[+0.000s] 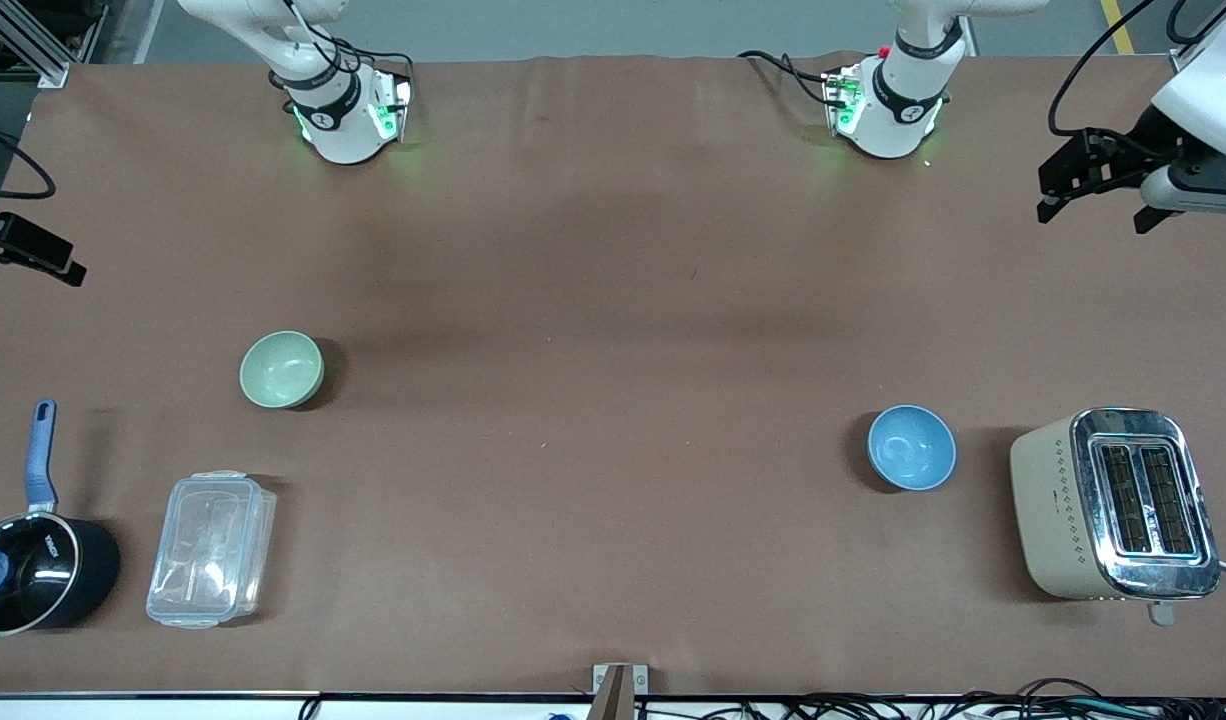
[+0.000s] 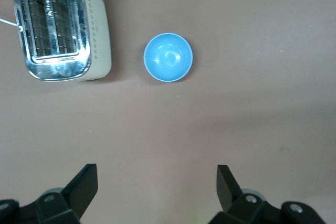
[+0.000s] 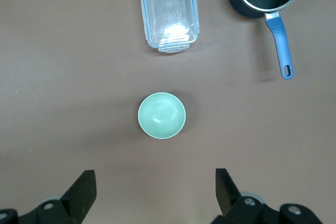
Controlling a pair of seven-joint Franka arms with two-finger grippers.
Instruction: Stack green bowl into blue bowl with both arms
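The rounded bowls are the same width. The blue bowl will almost disappear under the green bowl when I stack them.
The green bowl stands upright and empty on the brown table toward the right arm's end; it also shows in the right wrist view. The blue bowl stands upright and empty toward the left arm's end, beside a toaster; it also shows in the left wrist view. My left gripper is open and empty, high over the table's edge at the left arm's end, apart from the blue bowl. My right gripper is open and empty, high over the right arm's end; both fingers show in the right wrist view.
A beige and chrome toaster stands beside the blue bowl at the left arm's end. A clear lidded plastic box and a black saucepan with a blue handle lie nearer to the front camera than the green bowl.
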